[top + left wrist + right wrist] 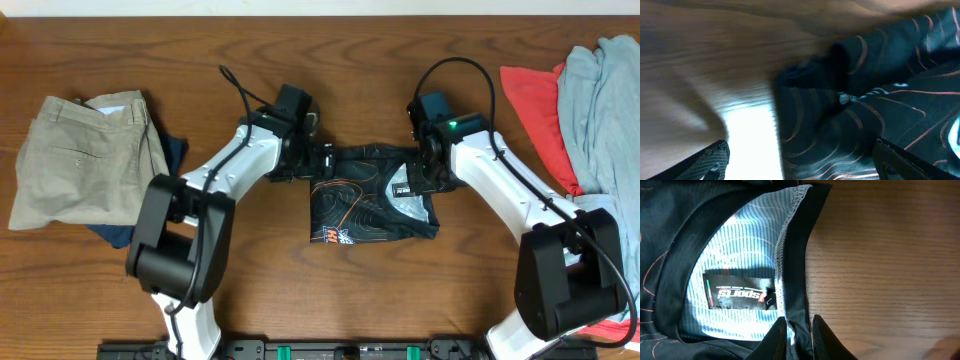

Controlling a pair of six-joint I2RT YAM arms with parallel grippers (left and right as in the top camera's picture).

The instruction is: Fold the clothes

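The robot's right gripper has hold of the jersey's collar edge (798,282), a long way from the khaki trousers (85,165), so it should let go and the left gripper should bring the jersey onto the trousers.
The black jersey (365,200) with orange contour lines lies folded into a small bundle at the table's middle. My left gripper (322,160) is at its back left corner. In the left wrist view the fingers (805,167) are wide apart and open, with the jersey's edge (865,115) between and ahead of them. My right gripper (427,168) is at the back right corner. In the right wrist view its fingers (799,335) are slightly parted at the jersey's black collar edge (795,255), beside the neck label (737,296).
Folded khaki trousers (80,160) lie at the left on a dark blue garment (177,150). A red garment (535,100) and a grey-blue garment (600,100) are piled at the right edge. Bare wood surrounds the jersey.
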